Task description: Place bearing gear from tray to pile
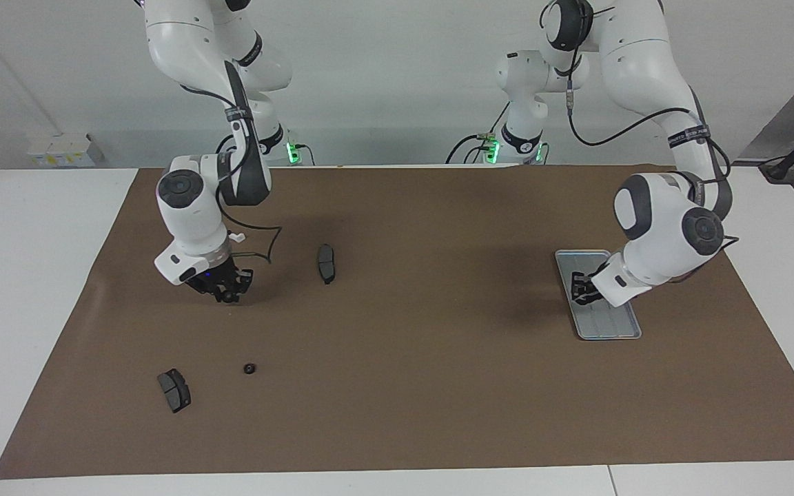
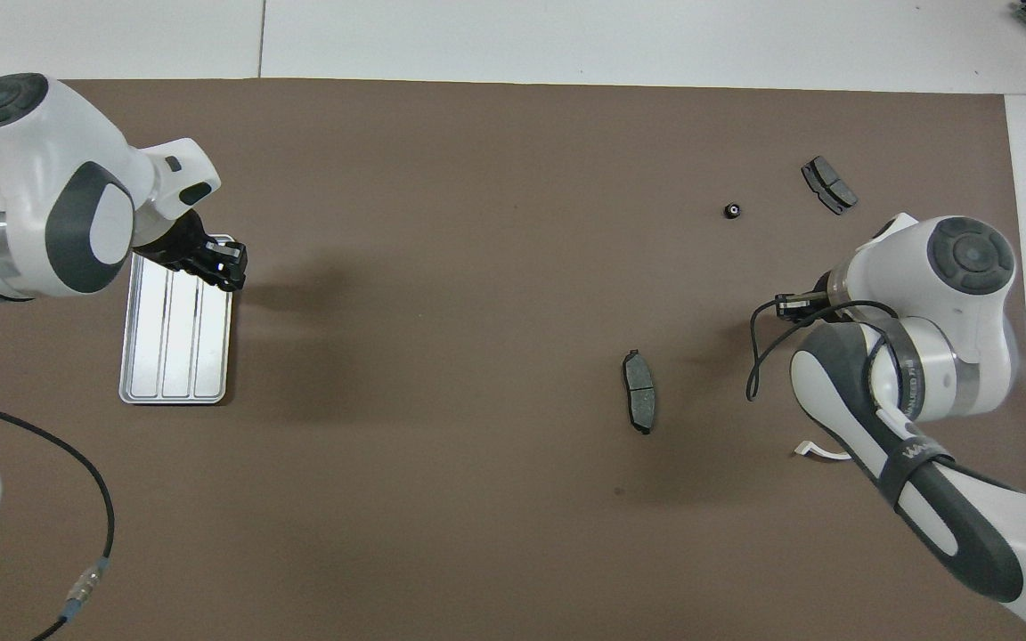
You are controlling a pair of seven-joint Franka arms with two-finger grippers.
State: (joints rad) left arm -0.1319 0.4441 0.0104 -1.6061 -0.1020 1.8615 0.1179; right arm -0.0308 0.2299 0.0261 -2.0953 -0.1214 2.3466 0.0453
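My left gripper should put the bearing gear down at the mat's middle [image 2: 479, 308] for handover, because the tray [image 2: 176, 340] is far from the pile by my right gripper.
The silver tray [image 1: 611, 324] [image 2: 175, 356] lies at the left arm's end of the mat, and its grooved floor shows nothing on it. Just above it hangs my left gripper [image 1: 579, 289] [image 2: 230, 267]. A small black bearing gear [image 1: 249, 368] [image 2: 732, 210] lies loose toward the right arm's end, beside a pair of dark brake pads [image 1: 174, 390] [image 2: 828, 184]. My right gripper [image 1: 226, 296] hangs low over the mat at that end, fingertips closed on a small dark round part. In the overhead view its own hand hides it.
A single brake pad [image 1: 326, 263] [image 2: 639, 392] lies near the mat's middle. A white curved bracket [image 1: 235, 238] [image 2: 820, 451] is mostly covered by the right arm. The brown mat [image 1: 438, 399] covers most of the white table.
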